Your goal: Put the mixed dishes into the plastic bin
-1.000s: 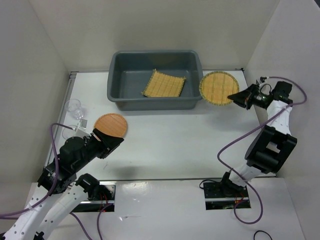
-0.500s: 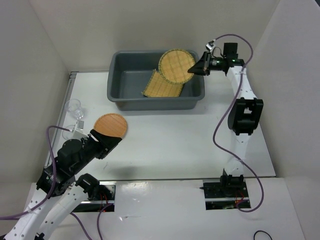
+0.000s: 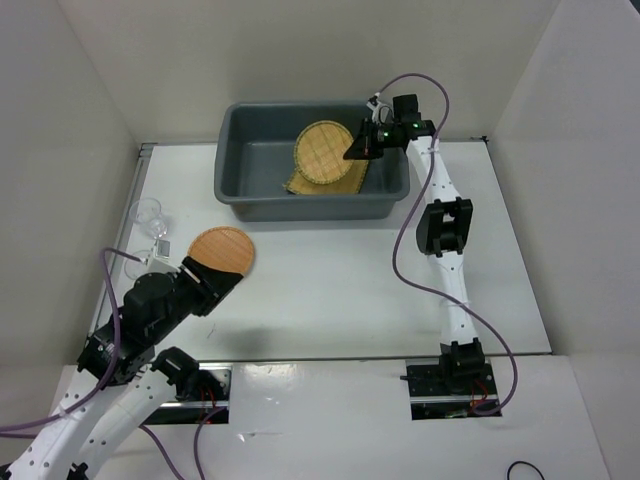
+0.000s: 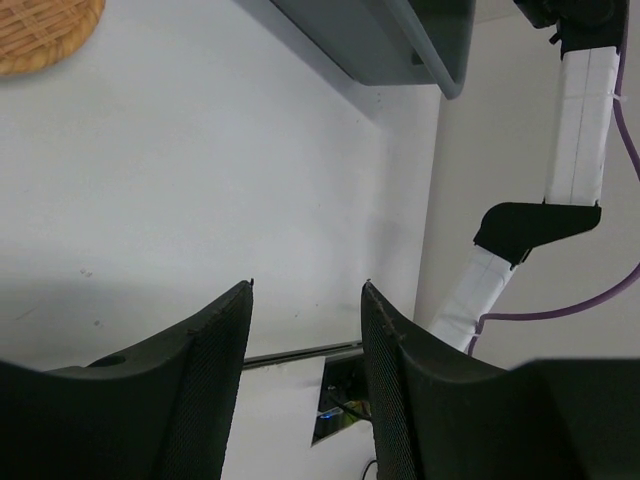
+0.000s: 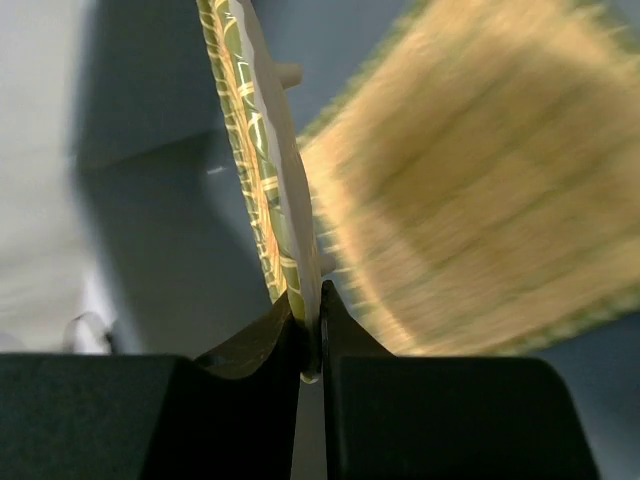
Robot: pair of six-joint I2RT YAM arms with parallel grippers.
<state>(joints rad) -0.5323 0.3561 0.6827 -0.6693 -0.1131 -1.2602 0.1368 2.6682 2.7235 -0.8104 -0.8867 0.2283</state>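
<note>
The round yellow woven plate point(image 3: 323, 152) is inside the bin's sides, over the bamboo-slat tray point(image 3: 350, 181). My right gripper should keep moving the plate down until the plate's rim touches the tray.
My right gripper point(image 3: 356, 151) is shut on the rim of the round yellow woven plate point(image 3: 325, 150) and holds it inside the dark grey plastic bin point(image 3: 232, 160), over the square bamboo-slat tray point(image 3: 300, 184). The right wrist view shows the plate point(image 5: 265, 190) edge-on between the fingers, the tray point(image 5: 480, 190) behind it. The orange-brown plate point(image 3: 221, 250) lies on the table at left, just beyond my open, empty left gripper point(image 3: 225, 282); its edge shows in the left wrist view point(image 4: 40, 35). A clear plastic cup point(image 3: 148, 215) stands at the far left; a second clear cup stands just in front of it, by my left gripper.
White walls close in the table on three sides. The left wrist view shows the bin's corner point(image 4: 420, 50), the right arm point(image 4: 570, 130) and the table's near edge with the base plates. A purple cable point(image 3: 410, 240) hangs beside the right arm.
My right gripper carried the woven plate from the table right of the bin, up over the rim, and down into the bin above the bamboo tray. The left arm barely moved.
</note>
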